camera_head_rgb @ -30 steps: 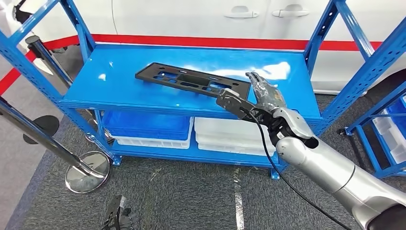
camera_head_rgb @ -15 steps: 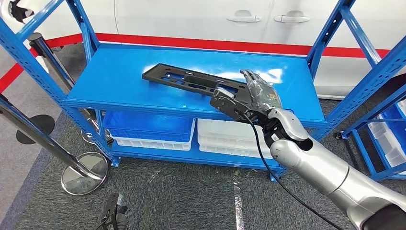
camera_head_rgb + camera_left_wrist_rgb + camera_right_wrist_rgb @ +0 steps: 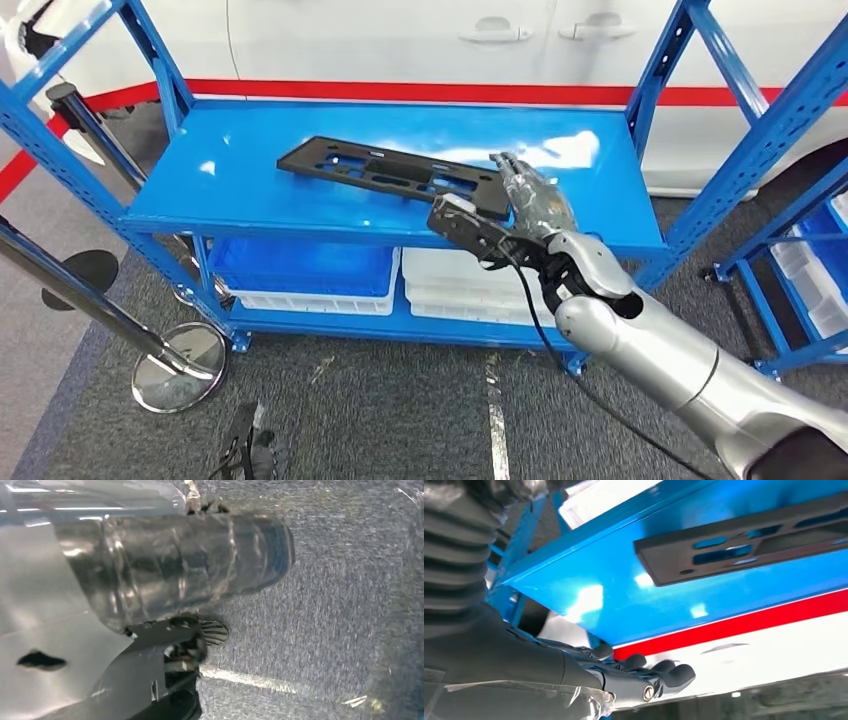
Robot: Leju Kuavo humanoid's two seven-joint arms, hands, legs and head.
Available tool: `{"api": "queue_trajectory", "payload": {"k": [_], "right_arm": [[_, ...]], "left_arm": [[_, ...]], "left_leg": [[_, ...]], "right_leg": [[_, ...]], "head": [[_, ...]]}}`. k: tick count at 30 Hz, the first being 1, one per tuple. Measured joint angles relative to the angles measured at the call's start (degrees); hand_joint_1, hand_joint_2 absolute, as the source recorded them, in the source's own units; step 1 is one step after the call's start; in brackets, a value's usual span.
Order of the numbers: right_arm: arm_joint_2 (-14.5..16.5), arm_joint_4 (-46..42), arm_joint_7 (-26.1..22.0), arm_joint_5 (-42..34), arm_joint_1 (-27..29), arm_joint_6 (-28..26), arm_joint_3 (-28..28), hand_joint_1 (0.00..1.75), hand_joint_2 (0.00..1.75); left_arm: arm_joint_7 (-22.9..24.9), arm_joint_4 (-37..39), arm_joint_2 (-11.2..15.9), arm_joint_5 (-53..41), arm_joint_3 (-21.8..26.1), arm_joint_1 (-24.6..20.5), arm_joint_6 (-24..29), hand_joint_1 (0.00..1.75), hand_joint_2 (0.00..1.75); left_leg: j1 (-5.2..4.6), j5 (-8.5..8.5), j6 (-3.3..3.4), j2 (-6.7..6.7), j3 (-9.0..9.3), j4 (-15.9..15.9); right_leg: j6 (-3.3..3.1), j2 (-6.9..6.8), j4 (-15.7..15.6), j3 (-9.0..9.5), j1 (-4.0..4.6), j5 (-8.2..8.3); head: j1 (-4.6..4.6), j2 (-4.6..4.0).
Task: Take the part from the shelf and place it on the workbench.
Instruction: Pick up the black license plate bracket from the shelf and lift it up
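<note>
The black part (image 3: 318, 158) dips into a hollow (image 3: 402, 170) between its cut-outs, so I should expect its bottom side to hide a deep box when I pick it up.
The part (image 3: 395, 170) is a long flat black plate with cut-outs, lying on the top deck of the blue shelf (image 3: 250, 190). My right hand (image 3: 530, 200) is open at the part's right end, fingers stretched over the deck beside it and thumb at the shelf's front edge. In the right wrist view the part (image 3: 744, 545) lies apart from my outstretched fingers (image 3: 664, 675), which hold nothing. The left wrist view looks down at grey carpet past a plastic-wrapped grey cover (image 3: 165, 565); how the left hand's fingers lie is unclear.
Blue uprights (image 3: 660, 75) frame the shelf. On the lower deck sit a blue bin (image 3: 300, 262) and a white bin (image 3: 460, 280). A stanchion with a chrome base (image 3: 178, 365) stands at the left, another blue rack (image 3: 800, 250) at the right, a white car (image 3: 400, 40) behind.
My right hand has edged left, closer to the part's right end. The part has not moved on the deck; the head view shifts slightly.
</note>
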Motion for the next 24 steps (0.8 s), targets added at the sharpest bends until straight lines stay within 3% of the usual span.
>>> {"api": "queue_trajectory", "payload": {"k": [2, 3, 5, 7, 8, 12, 14, 16, 17, 18, 19, 20, 22, 24], "right_arm": [[0.63, -0.07, -0.05, 0.04, 0.02, 0.61, 0.42, 0.00, 1.75], [0.88, -0.07, -0.22, -0.08, 0.03, 0.84, 0.56, 0.00, 1.75], [1.48, -0.14, -0.85, -0.34, -0.08, 1.14, 0.79, 0.00, 1.75], [2.14, -0.38, -1.57, -0.28, -0.32, 1.44, 1.10, 0.00, 1.75], [2.48, -0.55, -1.79, -0.18, -0.43, 1.66, 1.31, 0.00, 1.75], [3.45, -1.26, -2.08, 0.90, -0.83, 2.41, 2.13, 0.00, 1.75], [3.68, -1.48, -2.11, 1.61, -1.19, 2.92, 2.46, 0.00, 1.75], [3.90, -1.51, -2.12, 1.93, -1.22, 3.18, 2.88, 0.00, 1.75], [3.98, -1.51, -2.12, 1.98, -1.12, 3.21, 3.10, 0.00, 1.75], [4.05, -1.52, -2.12, 2.00, -1.06, 3.21, 3.29, 0.00, 1.75], [4.14, -1.54, -2.12, 2.02, -1.07, 3.20, 3.42, 0.00, 1.75], [4.20, -1.57, -2.12, 2.05, -1.17, 3.20, 3.46, 0.00, 1.75], [4.36, -1.63, -2.12, 2.44, -1.47, 3.25, 3.53, 0.00, 1.75], [4.59, -1.63, -2.09, 3.71, -1.66, 3.74, 3.79, 0.00, 1.75]], "left_arm": [[0.22, 0.00, -0.01, 0.08, -0.14, 0.04, 0.35, 0.00, 0.00], [0.28, 0.00, -0.01, 0.14, -0.18, 0.07, 0.59, 0.00, 0.00], [0.33, 0.00, 0.02, 0.36, -0.22, 0.09, 1.18, 0.00, 0.00], [0.36, 0.00, 0.03, 0.67, -0.22, 0.11, 1.72, 0.00, 0.00], [0.37, 0.00, 0.03, 0.85, -0.22, 0.19, 1.91, 0.00, 0.00], [0.36, 0.00, 0.01, 1.18, -0.25, 0.52, 2.27, 0.00, 0.00], [0.34, 0.00, -0.01, 1.18, -0.25, 0.51, 2.35, 0.00, 0.00], [0.35, 0.00, 0.01, 1.19, -0.26, 0.52, 2.43, 0.00, 0.00], [0.36, 0.00, 0.02, 1.19, -0.26, 0.53, 2.47, 0.00, 0.00], [0.36, 0.00, 0.02, 1.20, -0.27, 0.54, 2.51, 0.00, 0.00], [0.36, 0.00, 0.01, 1.21, -0.27, 0.56, 2.54, 0.00, 0.00], [0.36, 0.00, -0.01, 1.22, -0.28, 0.58, 2.55, 0.00, 0.00], [0.37, 0.00, -0.03, 1.20, -0.30, 0.60, 2.55, 0.00, 0.00], [0.43, 0.00, -0.03, 1.15, -0.31, 0.61, 2.56, 0.00, 0.00]], "left_leg": [[0.07, -1.60, -0.30, 0.01, -2.98, 5.75], [0.10, -0.87, -0.37, 0.01, -3.21, 5.85], [0.16, 2.94, -0.29, 0.01, -0.49, -0.37], [0.03, 5.31, 0.08, -0.07, 2.76, -7.03], [-0.06, 5.52, 0.32, -0.13, 3.48, -8.56], [0.07, 5.60, 1.58, -0.17, 3.91, -9.32], [0.30, 5.69, 2.20, -0.12, 4.23, -9.68], [0.29, 5.58, 2.49, -0.09, 4.30, -9.67], [0.29, 5.50, 2.55, -0.09, 4.33, -9.62], [0.30, 5.40, 2.54, -0.13, 4.39, -9.55], [0.33, 5.26, 2.47, -0.21, 4.48, -9.43], [0.35, 5.07, 2.32, -0.30, 4.62, -9.29], [0.23, 4.67, 1.87, -0.43, 4.71, -8.97], [0.06, 4.58, 1.29, -0.45, 4.66, -9.02]], "right_leg": [[-0.13, 0.00, 0.07, -0.01, 0.05, -0.07], [-0.14, 0.00, 0.16, -0.01, 0.05, -0.14], [0.00, 0.06, 0.50, 0.00, 0.01, -0.42], [0.39, 0.21, 0.99, -0.19, 0.18, -0.79], [0.61, 0.27, 1.12, -0.30, 0.28, -0.89], [1.64, 0.24, 1.76, -0.62, 0.30, -1.61], [2.13, 0.17, 6.30, -2.69, 0.15, -4.16], [2.48, 0.11, 13.81, -6.44, 0.02, -7.21], [2.60, 0.07, 16.47, -7.92, -0.06, -7.76], [2.65, 0.01, 17.14, -8.48, -0.13, -7.25], [2.63, -0.03, 15.42, -7.85, -0.18, -5.66], [2.52, -0.07, 11.76, -6.25, -0.22, -3.41], [2.12, -0.12, 4.37, -2.79, -0.06, -0.55], [1.66, -0.06, 1.68, -1.51, 0.18, -0.36]], "head": [[0.01, 0.00], [0.00, -0.01], [0.00, -0.01], [0.03, -0.01], [0.04, -0.01], [0.16, -0.01], [0.30, -0.01], [0.36, -0.01], [0.35, -0.02], [0.36, -0.02], [0.37, -0.02], [0.38, -0.02], [0.37, -0.01], [0.32, -0.01]]}}
